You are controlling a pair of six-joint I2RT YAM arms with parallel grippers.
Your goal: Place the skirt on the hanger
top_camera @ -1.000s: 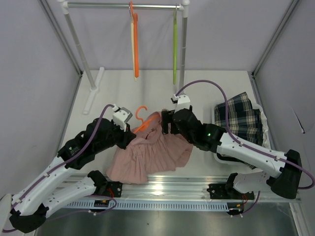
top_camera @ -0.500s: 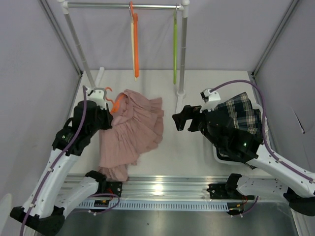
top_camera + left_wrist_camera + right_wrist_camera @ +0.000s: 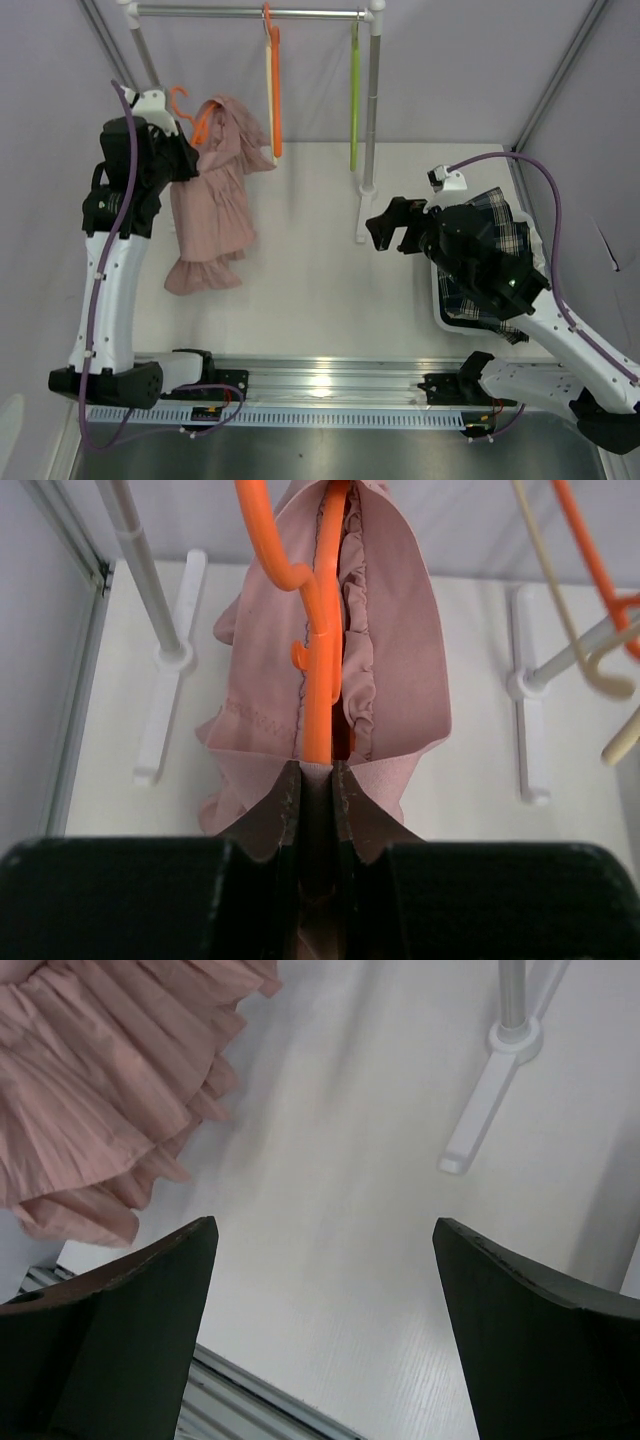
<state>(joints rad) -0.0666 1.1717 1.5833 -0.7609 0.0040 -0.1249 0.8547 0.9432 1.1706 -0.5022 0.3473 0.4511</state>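
The hanger's hook (image 3: 178, 93) above the pink garment is facing an open part of the bar (image 3: 200, 11). My left gripper should keep lifting it until the hook hangs there.
The plaid skirt (image 3: 508, 208) lies in a white tray (image 3: 438, 305) at the right, mostly hidden under my right arm. The cream hanger (image 3: 268, 90) hangs on the rack rail beside an orange one; the left wrist view shows the cream hanger (image 3: 555, 580) at upper right. My left gripper (image 3: 185, 150) is raised near the rail's left end. In its wrist view the left gripper (image 3: 318, 770) is shut on an orange hanger (image 3: 322, 630) carrying the pink garment (image 3: 400, 660). My right gripper (image 3: 385, 228) is open over bare table left of the tray; nothing sits between the right gripper's (image 3: 325, 1225) fingers.
The rack rail (image 3: 250, 12) spans the back, with an orange hanger (image 3: 275, 100) and a lime-green hanger (image 3: 354, 100) on it. Its right post (image 3: 370, 120) and white foot (image 3: 478, 1125) stand just behind my right gripper. The pink garment's hem (image 3: 90, 1100) dangles at left.
My left arm lifted the orange hanger with the pink garment from the table up toward the rail's left end. My right gripper drew back to the right and opened wide.
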